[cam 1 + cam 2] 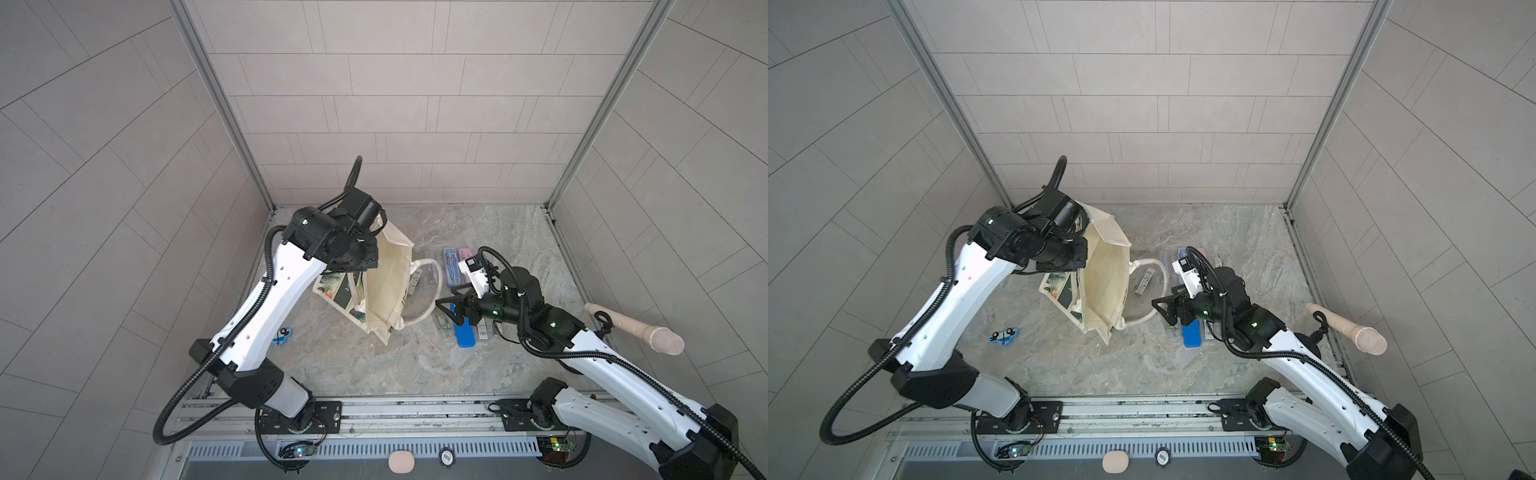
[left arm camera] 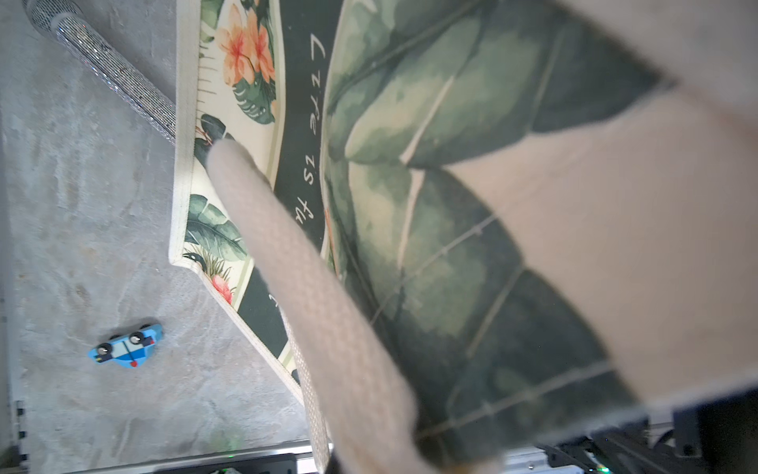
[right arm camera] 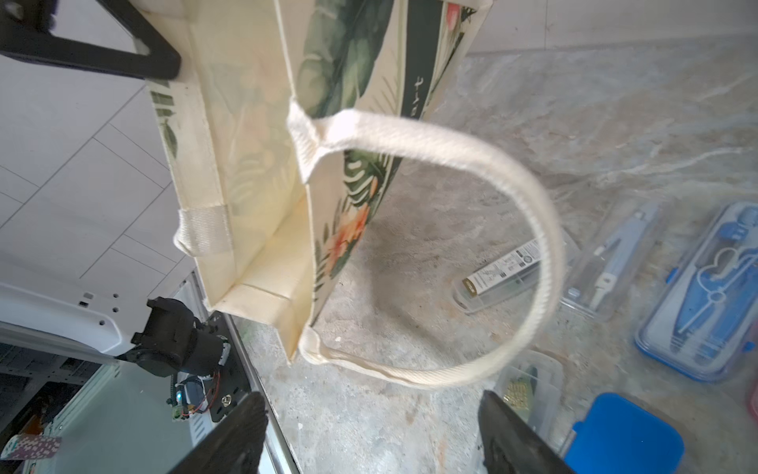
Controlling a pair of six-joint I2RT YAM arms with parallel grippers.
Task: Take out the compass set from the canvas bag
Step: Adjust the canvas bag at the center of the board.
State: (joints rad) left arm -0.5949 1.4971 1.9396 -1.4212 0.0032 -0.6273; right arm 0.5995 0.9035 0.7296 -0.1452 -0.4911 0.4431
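Observation:
Next, I take the bag's handle-side rim (image 1: pixel 406 289) with my right gripper to stand the canvas bag upright, as it hangs tipped from my left gripper with its opening (image 1: pixel 390 276) toward the cases.
My left gripper (image 1: pixel 368 255) holds the cream canvas bag (image 1: pixel 390 282) lifted off the table, shut on its cloth; the leaf print (image 2: pixel 451 205) hides the fingers in the left wrist view. The bag's mouth faces right, and the inside that shows (image 1: pixel 1104 274) is bare cream cloth. A loop handle (image 3: pixel 533 230) hangs down to the table. A compass set in a blue-rimmed clear case (image 3: pixel 705 287) lies on the table right of the bag (image 1: pixel 452 266). My right gripper (image 3: pixel 371 410) is open just in front of the handle loop (image 1: pixel 446 311), with nothing between its fingers.
More cases lie around the right gripper: a clear one with a grey compass (image 3: pixel 615 254), a small labelled one inside the loop (image 3: pixel 504 275), a solid blue box (image 1: pixel 464 334), a pink one (image 1: pixel 465 252). A blue toy car (image 1: pixel 284 334) sits left. A beige post (image 1: pixel 636 328) stands far right.

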